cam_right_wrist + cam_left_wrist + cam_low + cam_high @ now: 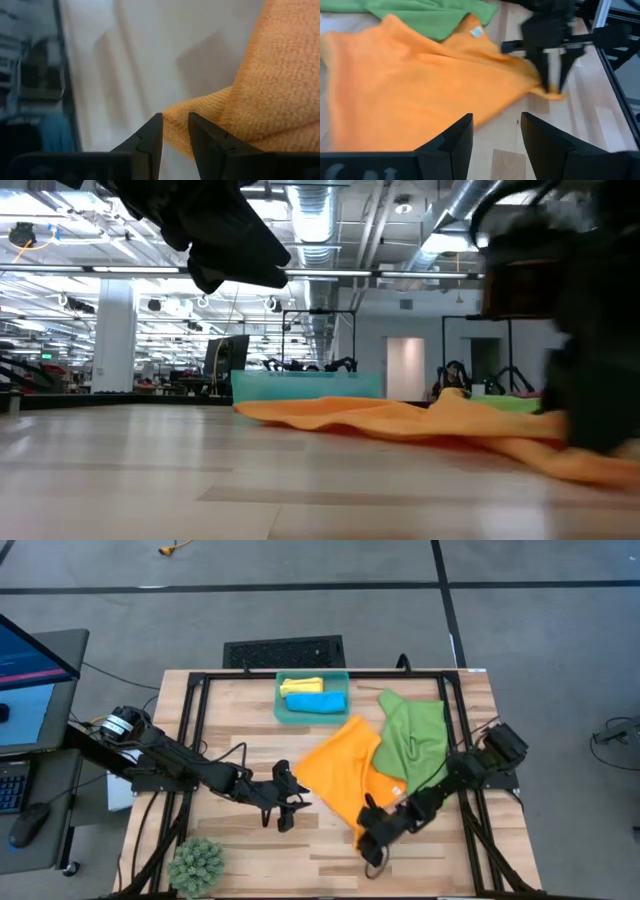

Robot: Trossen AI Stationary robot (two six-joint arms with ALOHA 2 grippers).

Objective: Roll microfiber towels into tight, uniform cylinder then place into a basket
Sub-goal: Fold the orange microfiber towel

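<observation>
I expect the orange towel (342,772) to slide free and leave the green towel behind when I pull, because the green towel touches it only along a loose overlapping edge (377,756).
The orange towel (345,768) lies spread and rumpled on the table. The green towel (415,732) lies at its far right, one edge overlapping it. The teal basket (283,705) at the far edge holds a yellow roll (302,686) and a blue roll (316,701). My right gripper (175,131) is low at the orange towel's near corner, open by a narrow gap, with that corner between its fingers. My left gripper (288,808) hangs open above bare wood, left of the orange towel, holding nothing. My right gripper has its fingers on either side of the orange towel's near corner (186,117). It comes from above, slanting toward the table's near edge. The corner lies on the table. I cannot tell whether the fingers touch the cloth.
A small green plant (195,865) stands at the near left corner. Black frame rails (452,710) run along the table's sides and far edge. A dark grate (283,650) lies on the floor beyond the far edge. Bare wood (240,720) shows between the left arm and the basket.
</observation>
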